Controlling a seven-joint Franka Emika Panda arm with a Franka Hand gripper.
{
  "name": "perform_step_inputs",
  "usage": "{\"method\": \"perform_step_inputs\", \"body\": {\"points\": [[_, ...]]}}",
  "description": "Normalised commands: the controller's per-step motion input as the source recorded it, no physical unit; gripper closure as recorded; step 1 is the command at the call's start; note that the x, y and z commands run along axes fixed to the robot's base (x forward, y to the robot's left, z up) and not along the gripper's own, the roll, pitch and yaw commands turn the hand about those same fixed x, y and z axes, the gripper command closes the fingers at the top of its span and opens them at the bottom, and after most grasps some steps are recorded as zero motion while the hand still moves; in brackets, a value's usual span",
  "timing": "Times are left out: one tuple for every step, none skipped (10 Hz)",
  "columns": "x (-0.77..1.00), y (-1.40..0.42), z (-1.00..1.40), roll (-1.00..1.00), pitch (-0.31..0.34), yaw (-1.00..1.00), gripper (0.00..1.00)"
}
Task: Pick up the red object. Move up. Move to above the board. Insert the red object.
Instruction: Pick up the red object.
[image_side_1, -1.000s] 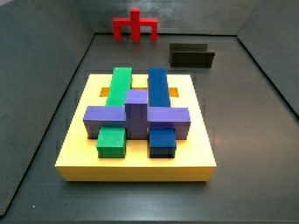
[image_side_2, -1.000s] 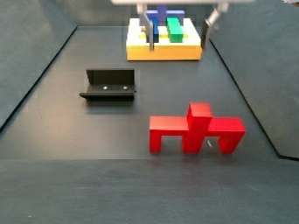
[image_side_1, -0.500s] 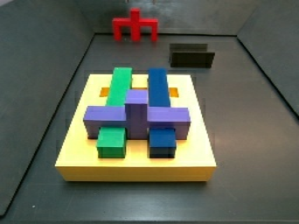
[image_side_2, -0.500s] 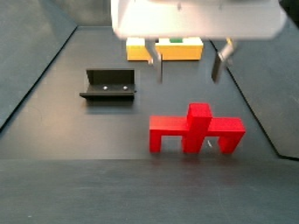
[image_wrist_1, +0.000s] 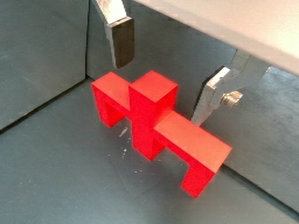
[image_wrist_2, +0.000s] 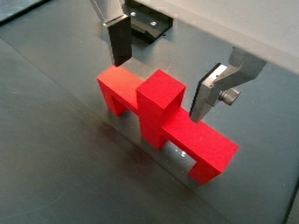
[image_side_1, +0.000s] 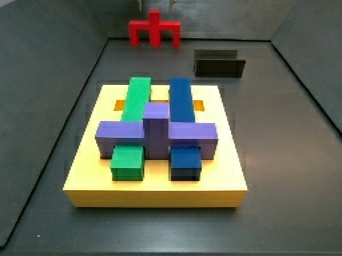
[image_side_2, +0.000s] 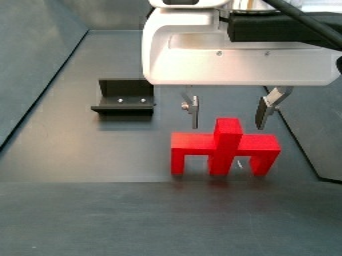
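Observation:
The red object will sit across both the green and blue blocks, with its stem between them, when I lower it, because orange slots are on either side of the blocks.
The red object stands on the dark floor, a bar on two legs with an upright stem. It also shows in both wrist views and small at the far end in a side view. My gripper is open, just above and behind the stem. In both wrist views its fingers stand apart on either side of the stem, touching nothing. The yellow board carries green, blue and purple blocks.
The fixture, a dark bracket, stands on the floor left of the gripper and shows too in a side view and a wrist view. Dark walls enclose the floor.
The gripper has come toward the red object and lower, and now hangs open over its stem. The red object has not moved.

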Motion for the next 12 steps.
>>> {"method": "perform_step_inputs", "body": {"points": [[0.00,0.05,-0.29,0.00,-0.056,0.00,0.00],[0.00,0.00,-0.19,-0.02,-0.044,0.00,0.00],[0.00,0.00,-0.18,-0.06,-0.059,0.00,0.00],[0.00,0.05,-0.09,-0.07,-0.041,0.00,0.00],[0.00,0.05,-0.10,-0.07,-0.047,0.00,0.00],[0.00,0.05,-0.16,-0.08,-0.066,0.03,0.00],[0.00,0.04,-0.27,-0.11,-0.106,0.01,0.00],[0.00,0.04,-0.22,-0.09,-0.094,0.01,0.00],[0.00,0.02,-0.15,-0.09,-0.080,0.03,0.00],[0.00,0.00,0.00,-0.01,0.000,0.02,0.00],[0.00,0.00,0.00,0.00,0.000,0.00,0.00],[0.00,0.00,0.00,0.00,0.000,0.00,1.00]]}}
